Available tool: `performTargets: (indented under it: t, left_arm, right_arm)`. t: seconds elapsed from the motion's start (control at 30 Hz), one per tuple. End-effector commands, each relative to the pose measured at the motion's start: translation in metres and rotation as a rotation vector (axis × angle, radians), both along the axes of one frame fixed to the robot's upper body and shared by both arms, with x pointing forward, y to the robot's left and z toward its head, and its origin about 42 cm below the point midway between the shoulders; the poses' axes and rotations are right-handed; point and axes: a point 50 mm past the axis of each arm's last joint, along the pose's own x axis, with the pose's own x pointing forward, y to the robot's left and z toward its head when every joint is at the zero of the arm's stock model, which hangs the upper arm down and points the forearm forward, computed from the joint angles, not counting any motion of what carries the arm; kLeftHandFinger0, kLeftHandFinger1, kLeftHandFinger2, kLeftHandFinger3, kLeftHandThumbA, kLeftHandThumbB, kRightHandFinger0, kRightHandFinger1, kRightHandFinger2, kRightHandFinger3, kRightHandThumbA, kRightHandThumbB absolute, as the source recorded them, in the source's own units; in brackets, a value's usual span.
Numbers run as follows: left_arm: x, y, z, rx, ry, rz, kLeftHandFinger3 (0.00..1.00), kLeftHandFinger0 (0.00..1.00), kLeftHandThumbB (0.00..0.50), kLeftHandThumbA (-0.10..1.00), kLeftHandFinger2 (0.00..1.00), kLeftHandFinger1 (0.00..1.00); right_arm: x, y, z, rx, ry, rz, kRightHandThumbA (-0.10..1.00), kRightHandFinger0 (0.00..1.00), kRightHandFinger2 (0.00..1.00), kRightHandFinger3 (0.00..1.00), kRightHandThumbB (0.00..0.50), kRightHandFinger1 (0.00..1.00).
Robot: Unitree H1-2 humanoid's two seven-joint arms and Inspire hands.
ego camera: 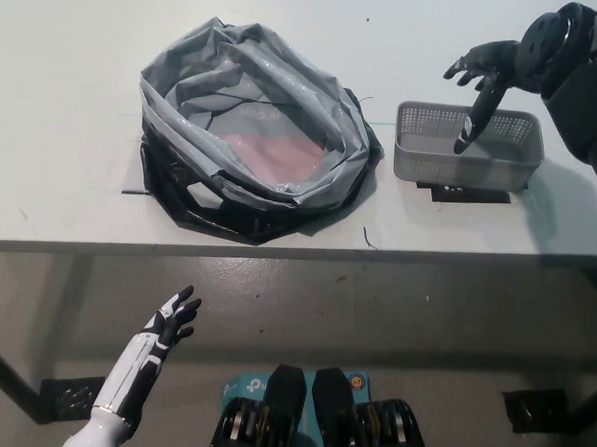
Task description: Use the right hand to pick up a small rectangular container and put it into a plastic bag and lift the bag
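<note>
I should expect a wider patch of tape hidden under the container when I lift it, because black tape (pixel 469 194) sticks out from under the container's front (pixel 470 147).
A small grey rectangular mesh container (pixel 468 146) stands on the white table (pixel 71 172), right of the bag. The grey and black plastic bag (pixel 253 131) lies open at the table's middle, something pink showing inside it. My black right hand (pixel 483 78) hovers over the container's far side, open, with one finger reaching down into it. It holds nothing. My white left hand (pixel 163 332) rests open below the table's front edge at the lower left.
Black tape marks (pixel 470 194) lie on the table under the container's front. The table's front edge (pixel 277 250) runs across the middle of the view, with grey floor below it.
</note>
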Motion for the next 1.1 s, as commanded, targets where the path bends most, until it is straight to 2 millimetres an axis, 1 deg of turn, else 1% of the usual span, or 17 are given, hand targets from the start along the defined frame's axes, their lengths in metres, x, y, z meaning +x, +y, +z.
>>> performTargets:
  t: [0.0, 0.03, 0.13, 0.2, 0.3, 0.4, 0.47, 0.6, 0.63, 0.67, 0.7, 0.77, 0.83, 0.87, 0.93, 1.07]
  left_arm:
    - [0.003, 0.002, 0.013, 0.021, -0.046, -0.033, 1.00, 1.00, 0.360, 1.00, 1.00, 1.00]
    - [0.003, 0.001, 0.013, 0.020, -0.044, -0.033, 1.00, 1.00, 0.361, 1.00, 1.00, 1.00]
    - [0.004, 0.001, 0.013, 0.020, -0.044, -0.032, 1.00, 1.00, 0.356, 1.00, 1.00, 1.00]
    - [0.005, 0.001, 0.014, 0.024, -0.047, -0.032, 1.00, 1.00, 0.366, 1.00, 1.00, 1.00]
    - [0.005, 0.001, 0.014, 0.020, -0.049, -0.033, 1.00, 1.00, 0.368, 1.00, 1.00, 1.00]
    - [0.005, 0.001, 0.014, 0.023, -0.047, -0.033, 1.00, 1.00, 0.375, 1.00, 1.00, 1.00]
    - [0.005, 0.001, 0.014, 0.031, -0.045, -0.032, 1.00, 1.00, 0.384, 1.00, 1.00, 1.00]
    - [0.004, 0.001, 0.014, 0.026, -0.044, -0.034, 1.00, 1.00, 0.378, 1.00, 1.00, 1.00]
    - [0.004, 0.001, 0.014, 0.025, -0.043, -0.034, 1.00, 1.00, 0.379, 1.00, 1.00, 1.00]
    - [0.004, 0.001, 0.014, 0.024, -0.046, -0.036, 1.00, 1.00, 0.377, 1.00, 1.00, 1.00]
    - [0.004, 0.000, 0.014, 0.021, -0.045, -0.037, 1.00, 1.00, 0.376, 1.00, 1.00, 1.00]
    - [0.003, 0.000, 0.014, 0.019, -0.046, -0.039, 1.00, 1.00, 0.375, 1.00, 1.00, 1.00]
    - [0.003, -0.001, 0.014, 0.015, -0.044, -0.041, 1.00, 1.00, 0.377, 1.00, 1.00, 1.00]
    - [0.003, -0.001, 0.014, 0.013, -0.045, -0.043, 1.00, 1.00, 0.379, 1.00, 1.00, 1.00]
    - [0.003, -0.001, 0.014, 0.013, -0.050, -0.046, 1.00, 1.00, 0.367, 1.00, 1.00, 1.00]
    - [0.006, -0.002, 0.016, 0.016, -0.065, -0.048, 1.00, 1.00, 0.364, 1.00, 1.00, 1.00]
  right_arm:
    - [0.003, 0.008, 0.049, 0.031, -0.043, 0.074, 1.00, 1.00, 1.00, 1.00, 0.491, 1.00]
    - [0.003, 0.007, 0.047, 0.027, -0.049, 0.068, 1.00, 1.00, 1.00, 1.00, 0.500, 1.00]
    - [0.003, 0.007, 0.044, 0.032, -0.047, 0.063, 1.00, 1.00, 1.00, 1.00, 0.498, 1.00]
    - [0.003, 0.007, 0.043, 0.036, -0.049, 0.059, 1.00, 1.00, 1.00, 1.00, 0.480, 1.00]
    - [0.003, 0.007, 0.040, 0.017, -0.041, 0.054, 1.00, 1.00, 1.00, 1.00, 0.500, 1.00]
    - [0.003, 0.006, 0.037, 0.000, -0.039, 0.055, 1.00, 1.00, 1.00, 1.00, 0.500, 1.00]
    - [0.003, 0.007, 0.035, -0.053, -0.057, 0.061, 1.00, 1.00, 1.00, 1.00, 0.500, 1.00]
    - [0.004, 0.008, 0.031, -0.111, -0.067, 0.047, 1.00, 1.00, 1.00, 1.00, 0.500, 1.00]
    - [0.004, 0.008, 0.030, -0.118, -0.068, 0.048, 1.00, 1.00, 1.00, 1.00, 0.487, 1.00]
    - [0.004, 0.008, 0.029, -0.154, -0.084, 0.047, 1.00, 1.00, 1.00, 1.00, 0.499, 1.00]
    - [0.005, 0.009, 0.027, -0.177, -0.095, 0.043, 1.00, 1.00, 1.00, 1.00, 0.500, 1.00]
    - [0.004, 0.011, 0.021, -0.216, -0.098, 0.059, 1.00, 1.00, 1.00, 1.00, 0.489, 1.00]
    - [0.004, 0.012, 0.019, -0.236, -0.095, 0.070, 1.00, 1.00, 1.00, 1.00, 0.489, 1.00]
    - [0.004, 0.013, 0.017, -0.235, -0.095, 0.070, 1.00, 1.00, 1.00, 1.00, 0.492, 1.00]
    - [0.004, 0.015, 0.012, -0.233, -0.097, 0.069, 1.00, 1.00, 1.00, 1.00, 0.499, 1.00]
    - [0.004, 0.016, 0.003, -0.233, -0.105, 0.053, 1.00, 1.00, 1.00, 1.00, 0.500, 1.00]
